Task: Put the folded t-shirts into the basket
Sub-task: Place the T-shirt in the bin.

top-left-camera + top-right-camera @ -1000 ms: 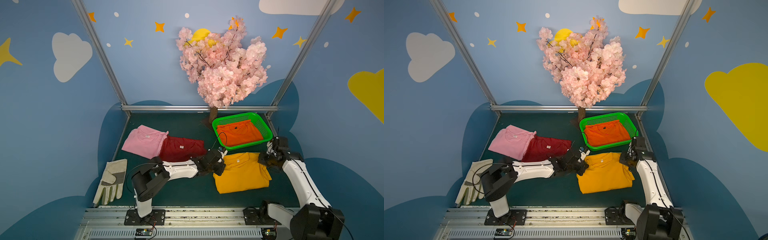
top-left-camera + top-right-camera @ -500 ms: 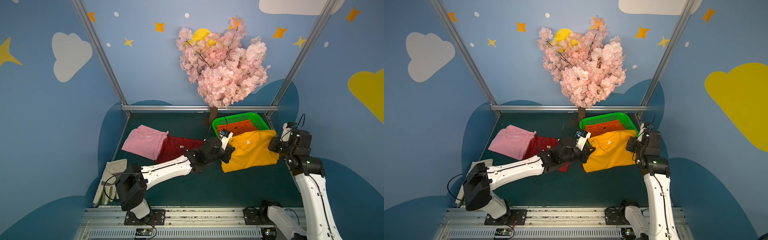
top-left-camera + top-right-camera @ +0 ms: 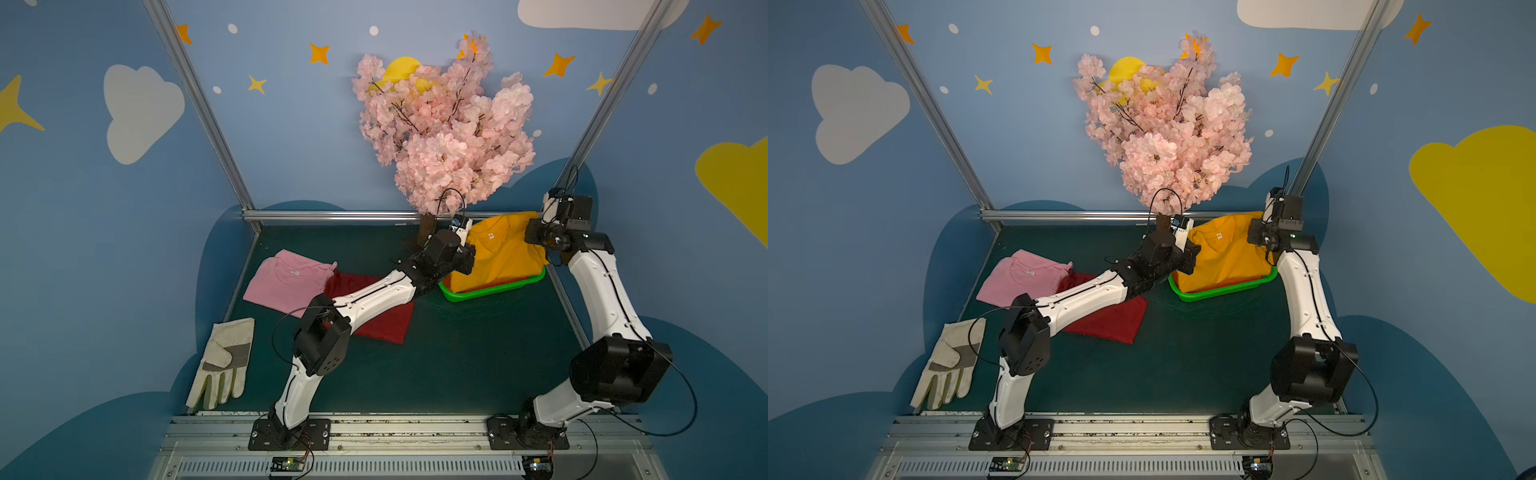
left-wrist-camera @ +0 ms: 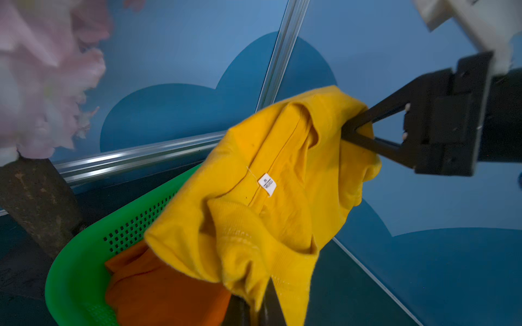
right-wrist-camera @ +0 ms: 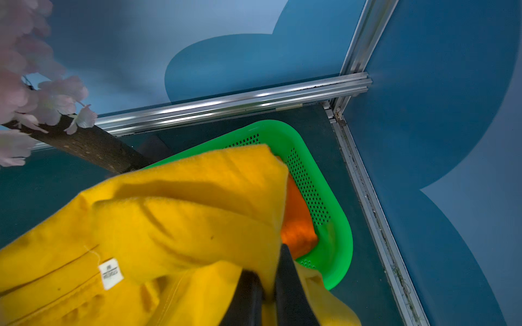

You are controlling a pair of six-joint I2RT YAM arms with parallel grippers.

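The mustard yellow t-shirt [image 3: 502, 249] is hanging spread out over the opening of the green basket, so my left gripper keeps lowering it until it rests on the orange t-shirt [image 4: 160, 290].
Both grippers hold the mustard yellow t-shirt [image 3: 503, 253] up over the green basket [image 3: 490, 291] at the back right. My left gripper [image 4: 255, 306] is shut on one edge of it, and my right gripper [image 5: 268, 279] is shut on the opposite edge. The shirt [image 4: 282, 197] sags between them, its white neck label showing. An orange t-shirt [image 4: 163, 290] lies inside the basket [image 5: 336, 225], partly covered. The pink t-shirt [image 3: 286, 278] and the dark red t-shirt [image 3: 386, 324] lie on the table at the left, the red one partly under my left arm.
A pink blossom tree [image 3: 444, 133] stands just left of the basket, its trunk [image 4: 36, 203] close to my left gripper. A whitish work glove [image 3: 222, 365] lies at the front left. Aluminium frame rails [image 5: 367, 197] border the table near the basket.
Both arms have lifted the yellow t-shirt off the table and carried it back, so it now hangs over the basket and hides the orange one in both top views.
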